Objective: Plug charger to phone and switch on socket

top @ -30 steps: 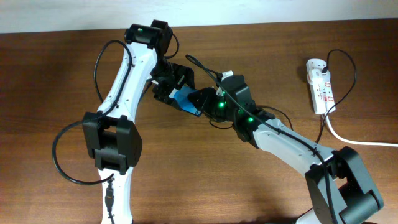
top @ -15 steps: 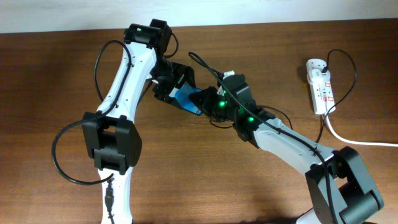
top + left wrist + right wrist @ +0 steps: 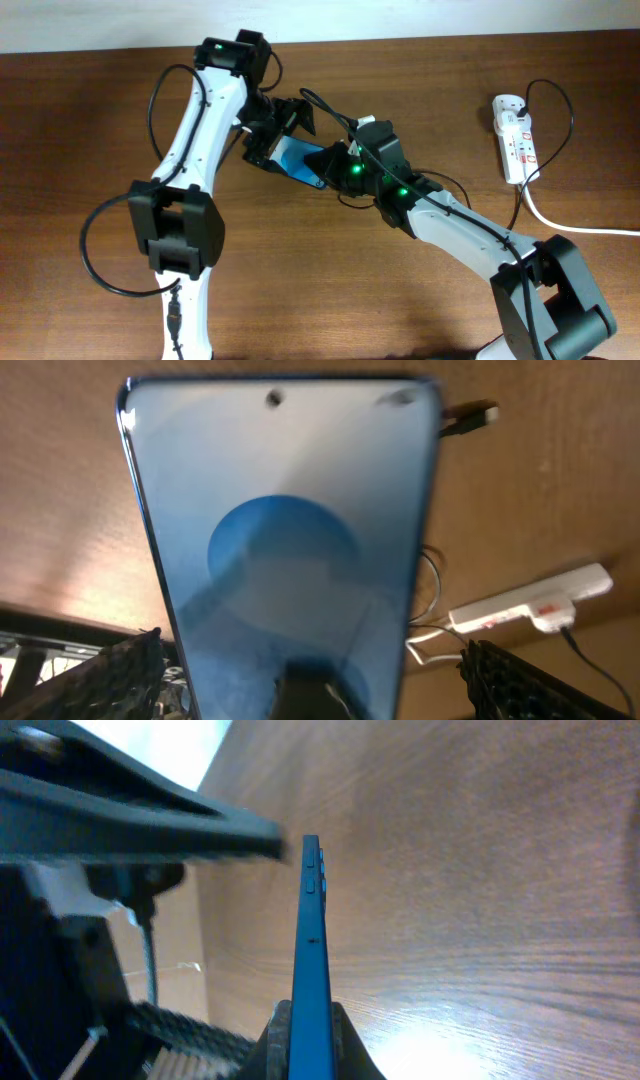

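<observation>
The phone's wide screen [image 3: 285,540] is facing the open fingers of my left gripper, so my right gripper should lift the phone away and turn its free edge [image 3: 278,153] to my left gripper.
The phone [image 3: 297,160], with a blue screen, is held up off the table, pinched at one end by my right gripper [image 3: 326,161]. In the right wrist view the phone [image 3: 309,920] shows edge-on between the shut jaws [image 3: 308,1038]. My left gripper [image 3: 278,124] is open, with its fingers spread to either side of the phone [image 3: 285,530] without touching it. The charger's small black plug tip [image 3: 468,418] lies on the table beyond the phone's top end. The socket [image 3: 513,136], a white power strip, lies at the far right and also shows in the left wrist view [image 3: 530,600].
The strip's thick white cord [image 3: 570,226] runs off the right edge. A thin black cable [image 3: 562,105] loops around the strip. The wooden table [image 3: 90,130] stretches bare to the left and front of the arms.
My left arm has shifted slightly up and to the left, so more of the blue phone shows in the overhead view. The right arm still holds the phone in place.
</observation>
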### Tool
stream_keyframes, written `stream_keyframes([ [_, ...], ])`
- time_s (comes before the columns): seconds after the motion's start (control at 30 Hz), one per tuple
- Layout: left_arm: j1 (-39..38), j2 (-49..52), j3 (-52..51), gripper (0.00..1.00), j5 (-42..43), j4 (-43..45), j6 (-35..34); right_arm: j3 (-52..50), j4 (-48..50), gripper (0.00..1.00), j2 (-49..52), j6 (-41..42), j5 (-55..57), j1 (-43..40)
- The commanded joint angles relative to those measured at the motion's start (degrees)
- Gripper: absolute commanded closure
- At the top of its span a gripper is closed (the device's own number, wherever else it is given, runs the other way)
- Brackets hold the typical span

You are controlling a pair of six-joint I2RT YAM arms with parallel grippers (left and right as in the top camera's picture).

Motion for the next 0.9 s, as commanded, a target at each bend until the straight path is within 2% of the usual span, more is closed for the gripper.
stream_keyframes([
  [0.0, 3.4, -0.3, 1.3, 0.00, 3.1, 3.0, 10.6, 0.8, -3.3, 0.96, -0.3, -2.6, -1.2, -1.2],
  [0.07, 4.8, -0.3, 1.3, 0.00, 3.2, 5.4, 15.3, 0.8, -6.4, 0.96, -1.4, -4.9, -1.2, -3.2],
  [0.1, 5.7, -0.3, 1.3, 0.00, 5.5, 8.0, 23.1, 0.8, -7.7, 0.96, -2.3, -5.4, -1.2, -4.6],
  [0.17, 6.9, -0.3, 1.3, 0.05, 11.1, 11.5, 30.7, 0.8, -8.2, 0.96, -4.5, -5.1, -1.3, -7.7],
  [0.27, 8.8, -0.3, 1.3, 0.01, 21.7, 15.8, 31.0, 1.3, -8.2, 0.96, -9.8, -3.1, -2.7, -13.0],
  [0.33, 10.3, -0.3, 1.3, 0.00, 32.4, 21.1, 31.0, 1.7, -8.3, 0.96, -14.4, -3.0, -1.0, -15.6],
  [0.37, 10.7, -0.3, 1.3, 0.00, 36.8, 23.7, 30.9, 2.4, -11.4, 0.96, -18.1, 0.8, 4.5, -16.5],
  [0.4, 10.8, -0.3, 1.3, 0.00, 37.8, 25.1, 30.5, 3.1, -13.5, 0.96, -20.8, 2.4, 9.7, -16.6],
  [0.53, 10.5, -0.3, 1.3, 0.00, 37.1, 25.6, 29.9, 4.1, -16.4, 0.96, -28.0, 8.9, 35.7, -10.9],
  [0.63, 10.3, -0.3, 1.3, 0.01, 37.6, 25.9, 28.6, 4.1, -12.3, 0.96, -24.8, 9.8, 38.5, -6.4],
  [0.73, 10.2, -0.3, 1.3, 0.00, 43.5, 27.4, 28.5, 4.1, -3.8, 0.96, -19.8, 10.0, 38.6, -2.9],
  [0.8, 10.2, -0.3, 1.3, 0.00, 47.0, 29.3, 26.1, 4.1, 2.4, 0.96, -17.1, 10.0, 38.9, -1.4],
  [0.83, 10.2, -0.3, 1.3, 0.01, 48.9, 31.1, 25.1, 4.1, 6.7, 0.96, -15.2, 10.0, 39.4, -0.5],
  [0.87, 10.2, -0.3, 1.3, 0.06, 50.4, 32.7, 24.7, 4.4, 9.6, 0.96, -13.8, 10.1, 39.4, -0.2],
])
